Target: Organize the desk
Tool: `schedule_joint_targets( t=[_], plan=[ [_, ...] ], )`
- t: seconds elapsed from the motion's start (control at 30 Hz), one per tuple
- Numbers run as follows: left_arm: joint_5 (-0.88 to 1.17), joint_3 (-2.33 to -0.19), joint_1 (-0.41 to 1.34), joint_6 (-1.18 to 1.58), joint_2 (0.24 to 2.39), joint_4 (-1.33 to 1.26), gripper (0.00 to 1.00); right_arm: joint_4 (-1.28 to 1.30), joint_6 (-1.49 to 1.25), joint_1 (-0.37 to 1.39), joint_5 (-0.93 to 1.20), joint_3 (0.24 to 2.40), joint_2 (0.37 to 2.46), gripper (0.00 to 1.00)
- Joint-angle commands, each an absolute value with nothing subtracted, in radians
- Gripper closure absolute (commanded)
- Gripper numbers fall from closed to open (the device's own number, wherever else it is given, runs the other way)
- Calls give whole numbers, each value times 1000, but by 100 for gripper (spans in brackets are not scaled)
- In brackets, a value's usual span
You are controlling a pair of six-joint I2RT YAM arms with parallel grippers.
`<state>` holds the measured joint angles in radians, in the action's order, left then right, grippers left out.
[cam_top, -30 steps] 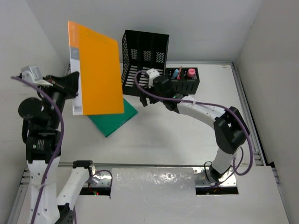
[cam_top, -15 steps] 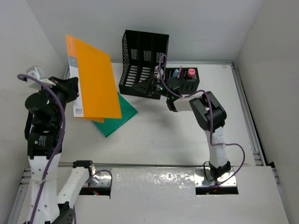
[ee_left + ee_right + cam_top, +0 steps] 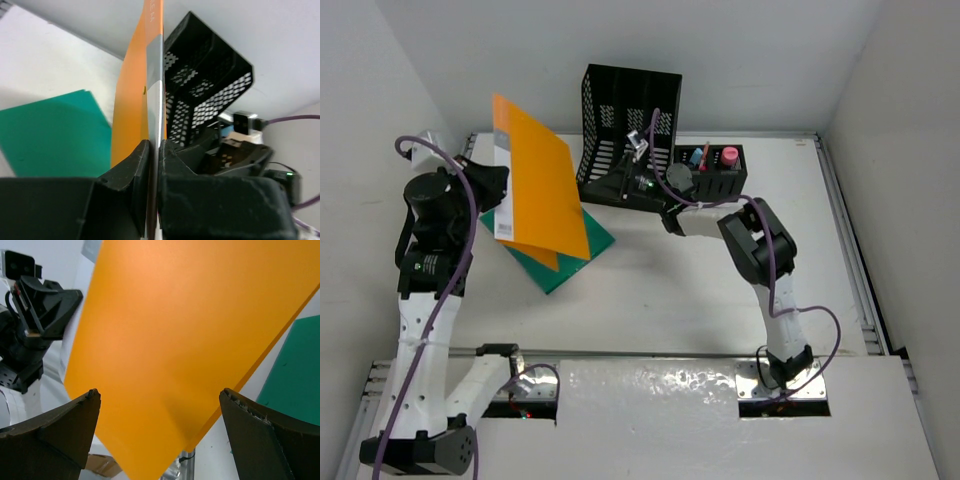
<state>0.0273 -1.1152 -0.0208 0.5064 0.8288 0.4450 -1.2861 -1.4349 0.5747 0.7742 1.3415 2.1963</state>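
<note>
My left gripper needs to turn the folder, because the orange folder's loose edge (image 3: 581, 218) runs at a slant across my right gripper's open fingers. Then my right gripper can take that edge (image 3: 574, 184).
An orange folder (image 3: 538, 190) hangs upright and tilted above the white desk (image 3: 720, 290), left of centre. My left gripper (image 3: 498, 192) is shut on its white-labelled spine edge, and in the left wrist view the fingers (image 3: 135, 165) pinch the thin edge (image 3: 154, 60). My right gripper (image 3: 620, 183) reaches left in front of the black file holder (image 3: 630, 110) and stands open. In the right wrist view the orange folder (image 3: 190, 325) fills the gap between the wide-apart fingertips (image 3: 90, 400), without touching them. A green folder (image 3: 570, 258) lies flat on the desk under the orange one.
A black pen organizer (image 3: 718, 172) with a pink item stands right of the file holder. Metal rails (image 3: 850, 250) run along the desk's right edge. White walls close in at the back and both sides. A foil-covered strip (image 3: 650, 390) lies at the near edge.
My left arm has carried the orange folder right and lower, nearer the file holder. My right arm has folded back, swung its gripper left toward the folder, and opened wide.
</note>
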Motion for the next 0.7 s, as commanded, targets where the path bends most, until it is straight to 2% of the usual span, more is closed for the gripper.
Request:
schedule_joint_targets(
  t=[0.0, 0.37, 0.67],
  plan=[
    [99, -1153, -11, 577, 816, 287, 100, -1496, -1433, 606, 816, 1404, 2230, 1],
    [161, -1246, -11, 660, 816, 253, 100, -1433, -1410, 624, 810, 1477, 2327, 1],
    [218, -1174, -11, 753, 804, 161, 100, -1402, -1428, 626, 781, 1630, 2410, 1]
  ],
)
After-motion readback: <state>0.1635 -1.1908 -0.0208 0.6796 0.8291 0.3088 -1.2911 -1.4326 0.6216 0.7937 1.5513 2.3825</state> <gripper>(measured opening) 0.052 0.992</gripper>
